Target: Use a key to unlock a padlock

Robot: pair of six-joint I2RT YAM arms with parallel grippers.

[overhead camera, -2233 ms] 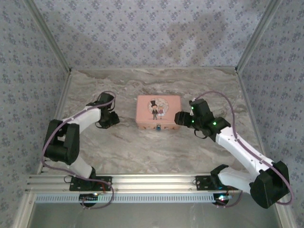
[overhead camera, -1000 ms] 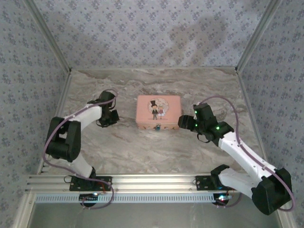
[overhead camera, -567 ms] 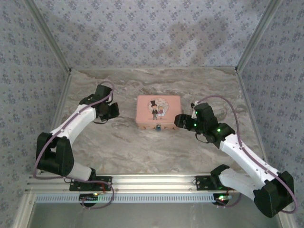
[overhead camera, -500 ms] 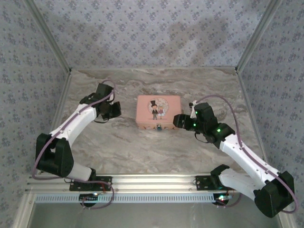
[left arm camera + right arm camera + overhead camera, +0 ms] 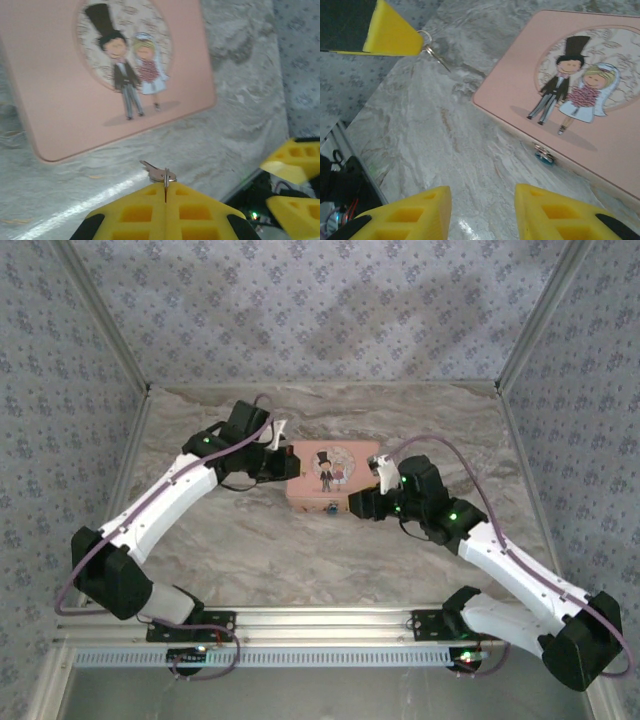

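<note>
The key (image 5: 438, 59) sticks out free from the left gripper's fingers, so the robot should keep bringing it toward the right gripper's open fingers (image 5: 483, 212) until they close on it.
A pink tin box (image 5: 352, 455) with a cartoon bride and groom on its lid lies mid-table. A small blue padlock (image 5: 544, 157) hangs at its front clasp (image 5: 331, 508). My left gripper (image 5: 165, 186) is shut on a key ring, and the silver key (image 5: 156, 173) sticks out from its tips above the marble. In the top view the left gripper (image 5: 288, 464) sits at the box's left edge. My right gripper (image 5: 482, 200) is open over bare marble, in front and to the right of the padlock, and holds nothing. It shows near the box's front right (image 5: 354, 506).
Marble tabletop (image 5: 250, 540) inside patterned walls, with an aluminium rail (image 5: 320, 620) along the near edge. The left gripper's yellow finger (image 5: 390, 35) and the dangling key (image 5: 437, 56) appear at the right wrist view's upper left. The right gripper's yellow fingers (image 5: 295, 165) show at the left wrist view's lower right.
The left arm swung right from the table's left side to the box's left edge, carrying the key. The right gripper slid left along the box front.
</note>
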